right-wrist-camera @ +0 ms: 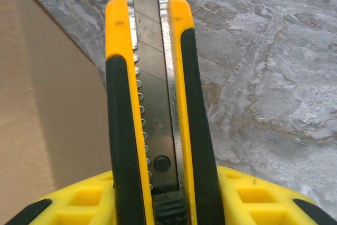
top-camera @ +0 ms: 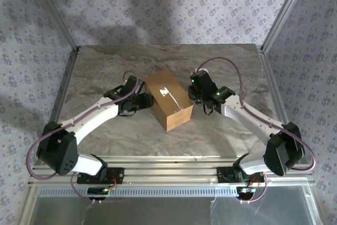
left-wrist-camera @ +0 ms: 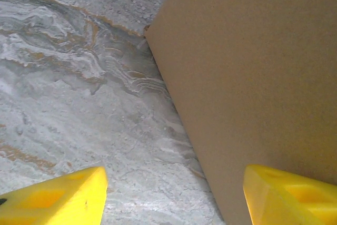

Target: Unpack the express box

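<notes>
The box's taped seam [top-camera: 169, 97] slants from far to near, so I should move my right gripper away and turn the box [top-camera: 179, 119] until the seam lies crosswise.
The express box [top-camera: 167, 98], a plain brown carton with its top flaps closed and shiny tape along the seam, stands turned at an angle mid-table. My left gripper [top-camera: 141, 101] is low at the box's left side. In the left wrist view this gripper [left-wrist-camera: 174, 199] is open: one yellow finger hovers over the table and the other is in front of the box's brown wall [left-wrist-camera: 253, 77]. My right gripper [top-camera: 196, 94] is at the box's right side, shut on a black-and-yellow utility knife [right-wrist-camera: 152, 104] with its blade pointing away. The box wall [right-wrist-camera: 42, 130] lies left of the knife.
The grey marbled table [top-camera: 105, 67] is bounded by aluminium frame posts [top-camera: 66, 77] on both sides and a metal rail [top-camera: 168, 169] along the near edge. Purple cables [top-camera: 234, 75] loop off both arms.
</notes>
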